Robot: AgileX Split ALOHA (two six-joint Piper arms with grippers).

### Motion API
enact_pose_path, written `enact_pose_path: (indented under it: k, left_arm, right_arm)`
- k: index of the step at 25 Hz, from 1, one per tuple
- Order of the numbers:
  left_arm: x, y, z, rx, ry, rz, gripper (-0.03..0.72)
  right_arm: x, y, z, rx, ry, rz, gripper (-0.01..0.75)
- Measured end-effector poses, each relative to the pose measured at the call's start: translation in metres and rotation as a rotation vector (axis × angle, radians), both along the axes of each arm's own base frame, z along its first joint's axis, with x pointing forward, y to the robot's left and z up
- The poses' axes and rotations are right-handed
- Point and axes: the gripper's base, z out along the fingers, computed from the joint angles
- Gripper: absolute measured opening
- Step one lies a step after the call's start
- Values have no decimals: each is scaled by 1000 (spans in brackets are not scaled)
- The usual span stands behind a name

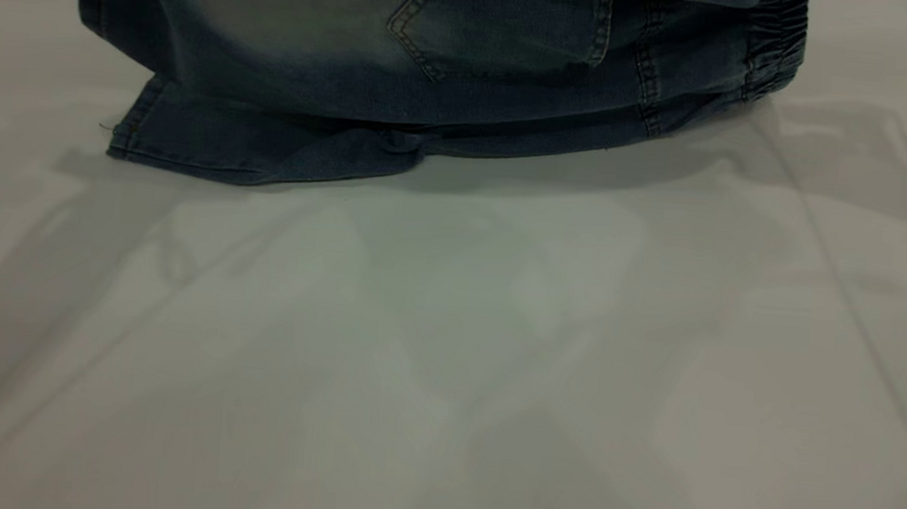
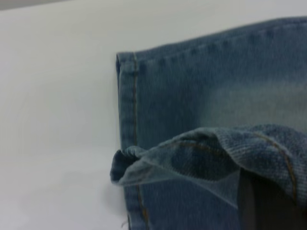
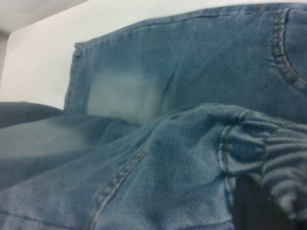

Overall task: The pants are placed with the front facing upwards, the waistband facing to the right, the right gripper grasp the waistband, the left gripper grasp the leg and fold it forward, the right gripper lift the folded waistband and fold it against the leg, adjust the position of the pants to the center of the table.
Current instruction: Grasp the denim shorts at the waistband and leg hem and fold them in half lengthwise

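Note:
The raised layer (image 3: 168, 143) reaches from the pants' hem to the waistband over the flat leg, so my right gripper should keep lowering the waistband and let it go on the layer (image 3: 211, 52) below.
The blue denim pants (image 1: 436, 59) lie at the far edge of the table (image 1: 446, 351), with one layer raised over the leg below, whose hem (image 1: 187, 148) rests flat. The ruched waistband (image 1: 777, 45) is at the right. No gripper shows in the exterior view. In the left wrist view, my left gripper (image 2: 261, 187) is shut on a bunched leg hem (image 2: 132, 163), held above the flat leg (image 2: 216, 91). In the right wrist view, my right gripper (image 3: 254, 201) is shut on the waistband (image 3: 288, 158), and cloth hides most of both grippers' fingers.
A stitched pocket (image 1: 505, 16) shows on the raised layer. The broad pale table surface stretches in front of the pants, crossed by soft shadows of the arms.

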Motion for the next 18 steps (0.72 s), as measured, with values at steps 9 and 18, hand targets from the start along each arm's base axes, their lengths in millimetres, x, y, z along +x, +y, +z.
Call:
enact_pose_path:
  k: [9, 18]
  left_arm:
    - [32, -5, -14, 19, 29, -19, 55]
    - [47, -8, -14, 19, 7, -21, 55]
  right_arm:
    - [16, 0, -17, 15, 22, 26, 37]
    - [37, -1, -22, 19, -14, 32, 37]
